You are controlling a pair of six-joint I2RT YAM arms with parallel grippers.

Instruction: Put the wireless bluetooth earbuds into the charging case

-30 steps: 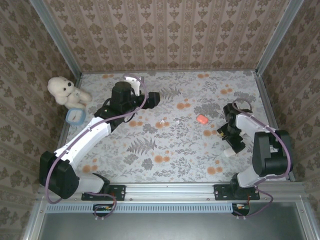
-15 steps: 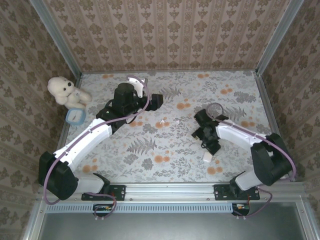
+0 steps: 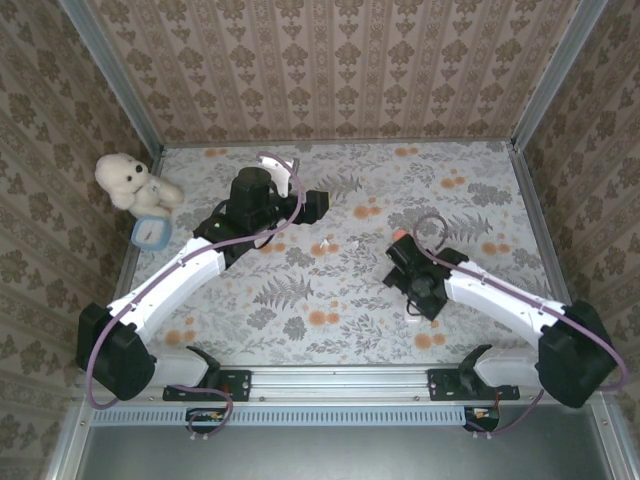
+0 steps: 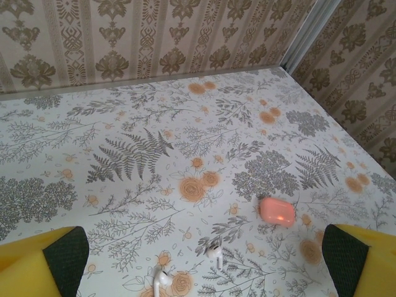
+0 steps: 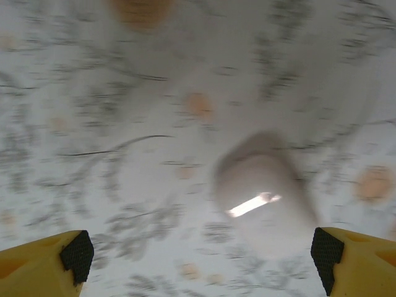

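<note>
My right gripper should turn square to the white case (image 5: 265, 197) and grab it by its short ends (image 5: 246, 159), because the white case lies at a slant between my right gripper's fingers.
Two white earbuds (image 4: 215, 250) (image 4: 162, 278) lie on the flowered table, small in the top view (image 3: 326, 246). A closed orange-red charging case (image 4: 276, 211) rests to their right, its top edge peeking out behind the right arm (image 3: 400, 235). My left gripper (image 4: 204, 258) (image 3: 311, 203) hovers open behind the earbuds, touching nothing. My right gripper (image 5: 201, 247) (image 3: 413, 276) is open over the table just in front of the orange case. A blurred white rounded case (image 5: 266, 192) lies below and between its fingers, apart from both.
A white teddy bear (image 3: 126, 180) and a small blue-rimmed object (image 3: 150, 232) sit at the far left. Patterned walls with metal corner posts (image 3: 545, 70) close in the table on three sides.
The right arm has unfolded from the right side and swung left toward the table's middle, covering most of the orange case. The left arm has hardly moved.
</note>
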